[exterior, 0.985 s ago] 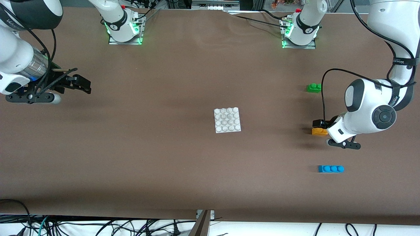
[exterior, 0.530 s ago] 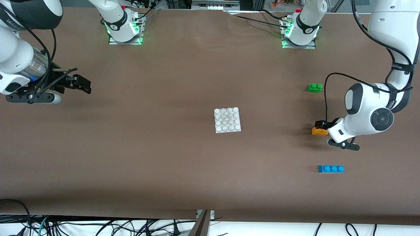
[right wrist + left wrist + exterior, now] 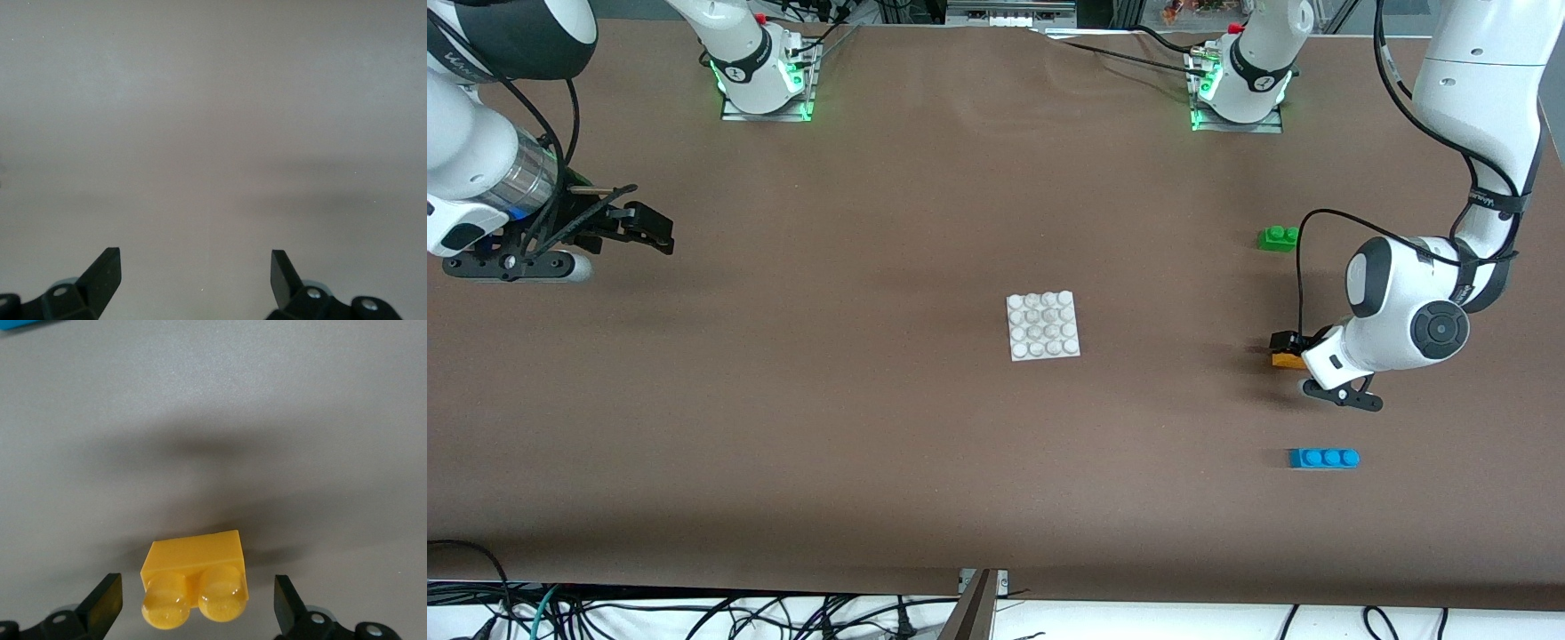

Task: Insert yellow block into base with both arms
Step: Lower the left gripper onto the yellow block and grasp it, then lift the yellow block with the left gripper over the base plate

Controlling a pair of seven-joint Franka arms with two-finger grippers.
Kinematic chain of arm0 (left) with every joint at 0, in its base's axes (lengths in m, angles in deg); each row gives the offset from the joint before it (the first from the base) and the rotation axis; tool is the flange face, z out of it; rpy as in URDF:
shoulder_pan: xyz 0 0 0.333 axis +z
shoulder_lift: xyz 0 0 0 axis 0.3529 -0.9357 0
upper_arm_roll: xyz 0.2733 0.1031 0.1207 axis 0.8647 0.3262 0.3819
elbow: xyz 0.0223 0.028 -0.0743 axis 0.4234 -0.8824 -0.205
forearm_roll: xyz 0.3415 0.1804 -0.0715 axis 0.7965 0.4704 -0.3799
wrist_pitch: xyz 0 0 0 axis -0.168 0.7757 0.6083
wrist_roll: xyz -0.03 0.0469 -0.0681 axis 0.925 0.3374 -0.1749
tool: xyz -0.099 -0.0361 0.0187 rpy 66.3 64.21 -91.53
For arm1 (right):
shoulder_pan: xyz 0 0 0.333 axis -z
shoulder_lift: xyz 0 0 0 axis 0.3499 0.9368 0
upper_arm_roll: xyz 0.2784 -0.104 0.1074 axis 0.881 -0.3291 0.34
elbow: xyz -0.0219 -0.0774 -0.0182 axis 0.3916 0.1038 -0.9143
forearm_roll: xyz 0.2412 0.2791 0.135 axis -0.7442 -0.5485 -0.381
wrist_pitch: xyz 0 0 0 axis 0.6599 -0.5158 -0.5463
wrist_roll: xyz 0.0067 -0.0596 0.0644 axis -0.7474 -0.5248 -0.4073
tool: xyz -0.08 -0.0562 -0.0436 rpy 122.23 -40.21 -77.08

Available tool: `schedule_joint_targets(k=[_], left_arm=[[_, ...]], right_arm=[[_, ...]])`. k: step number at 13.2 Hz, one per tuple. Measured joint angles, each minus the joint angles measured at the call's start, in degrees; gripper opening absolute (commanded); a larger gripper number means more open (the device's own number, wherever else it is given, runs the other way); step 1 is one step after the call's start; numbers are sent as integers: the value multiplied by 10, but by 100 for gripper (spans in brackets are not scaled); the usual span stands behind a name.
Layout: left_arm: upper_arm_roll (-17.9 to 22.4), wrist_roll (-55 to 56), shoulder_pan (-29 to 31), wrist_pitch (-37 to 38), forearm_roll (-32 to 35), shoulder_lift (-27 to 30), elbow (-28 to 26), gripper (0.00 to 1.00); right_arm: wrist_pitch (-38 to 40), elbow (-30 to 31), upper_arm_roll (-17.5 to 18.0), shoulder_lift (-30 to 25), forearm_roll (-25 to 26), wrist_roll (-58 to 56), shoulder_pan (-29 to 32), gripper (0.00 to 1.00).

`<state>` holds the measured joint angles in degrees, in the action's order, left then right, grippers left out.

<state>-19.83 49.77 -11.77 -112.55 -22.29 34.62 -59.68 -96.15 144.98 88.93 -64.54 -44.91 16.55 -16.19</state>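
Note:
My left gripper will turn the block (image 3: 194, 577) square to its fingers when it closes, because the yellow block's far edge (image 3: 195, 536) is at a slant between my open fingers.
The yellow block (image 3: 1286, 360) lies on the brown table near the left arm's end, mostly covered by the left hand. In the left wrist view the yellow block (image 3: 195, 583) sits between my open fingers with a gap on each side. My left gripper (image 3: 1288, 348) (image 3: 197, 603) is low over it, open, not touching it. The white studded base (image 3: 1043, 325) lies at the table's middle. My right gripper (image 3: 649, 229) (image 3: 195, 277) is open and empty, and waits near the right arm's end of the table.
A green two-stud brick (image 3: 1278, 237) lies farther from the front camera than the yellow block. A blue three-stud brick (image 3: 1323, 458) lies nearer to the camera than it. A black cable loops from the left wrist above the yellow block.
The left arm's hand has shifted a little toward the table's middle and settled lower over the yellow block, covering more of it. The right arm has not moved.

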Motion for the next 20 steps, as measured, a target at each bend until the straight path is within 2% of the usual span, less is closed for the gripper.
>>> schedule_joint_targets(k=[10,13,17,20], left_arm=[[6,-6,1,-24,0,0,-24,98],[9,-6,1,-25,0,0,-26,69],[9,-6,1,-25,0,0,-26,52],[9,-6,1,-25,0,0,-26,51]], right_arm=[[16,-7,12,-2,0,-1,-1,99],[18,-12,12,-3,0,-1,-1,99],[19,-13,12,-3,0,-1,-1,99],[20,-14,13,-3,0,-2,-1,99]])
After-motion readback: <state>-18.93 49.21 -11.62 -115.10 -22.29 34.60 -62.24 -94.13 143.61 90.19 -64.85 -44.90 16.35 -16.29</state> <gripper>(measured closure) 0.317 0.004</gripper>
